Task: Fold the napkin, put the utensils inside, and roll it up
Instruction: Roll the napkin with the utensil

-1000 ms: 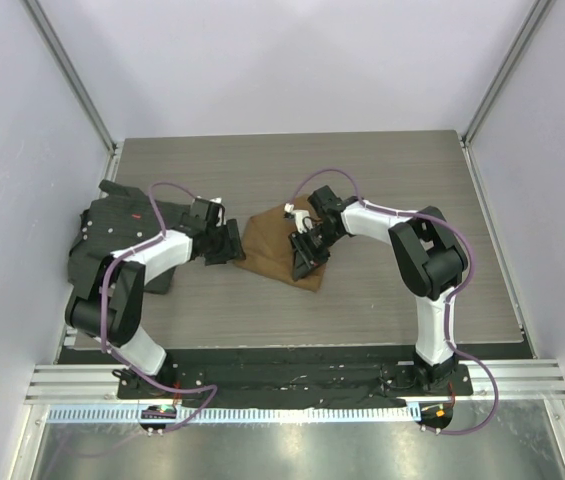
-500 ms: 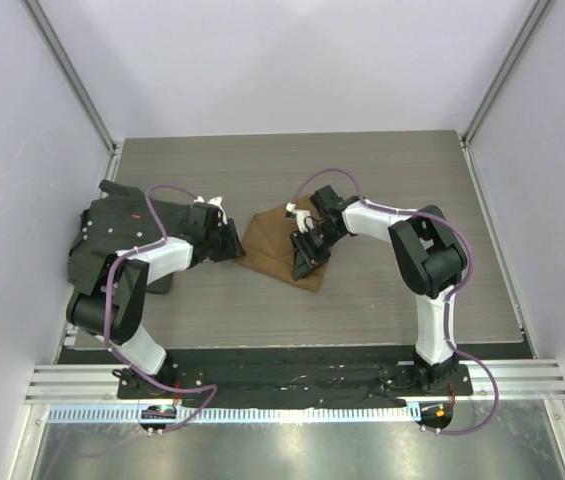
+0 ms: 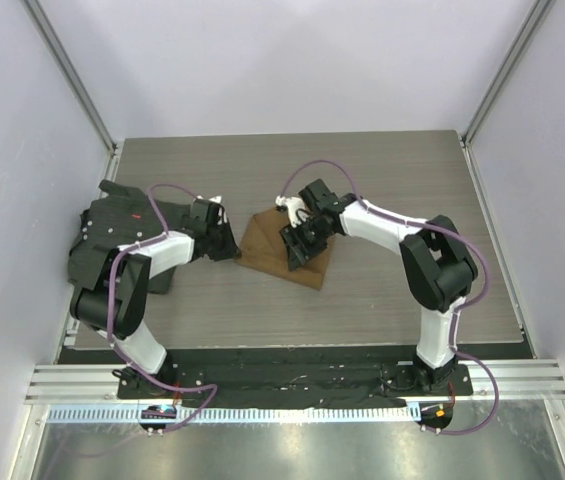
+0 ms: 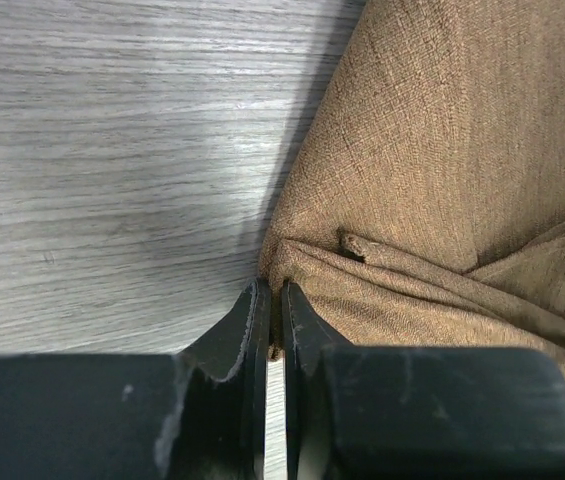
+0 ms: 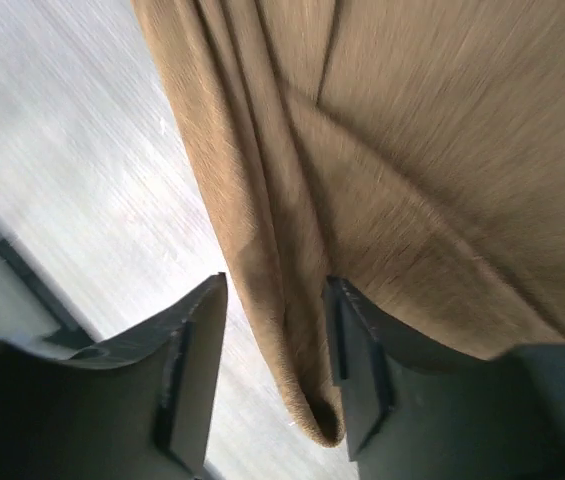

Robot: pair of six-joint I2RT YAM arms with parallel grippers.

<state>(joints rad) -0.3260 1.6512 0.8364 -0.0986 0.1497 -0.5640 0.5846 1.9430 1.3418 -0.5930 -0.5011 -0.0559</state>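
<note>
Next, my right gripper pinches the napkin's near fold closer [image 3: 280, 273] to the napkin's corner [image 3: 259, 265] in my left gripper and pulls the fold straight, because the fold slants from that corner.
The tan-brown napkin [image 3: 264, 238] lies rumpled and partly folded in the middle of the table. My left gripper [image 3: 234, 246] is at its left corner. In the left wrist view the left gripper [image 4: 274, 302] is shut, with the napkin [image 4: 442, 170] pinched by its corner between the jaws. My right gripper [image 3: 294, 256] hovers over the cloth's middle. In the right wrist view the right gripper [image 5: 277, 335] stands open around a hanging fold of the napkin [image 5: 412, 150]. The fold rests against the right finger [image 5: 357, 360] and is clear of the left one. The utensils are out of view.
A dark grey-black textured mat [image 3: 112, 235] lies at the table's left edge, behind the left arm. Grey walls close in the table on the left, right and far sides. The wood-grain tabletop [image 3: 392, 170] surrounds the napkin.
My left gripper moved in to the napkin's left corner and shut on it. My right gripper opened its jaws and shifted slightly left and away over the cloth.
</note>
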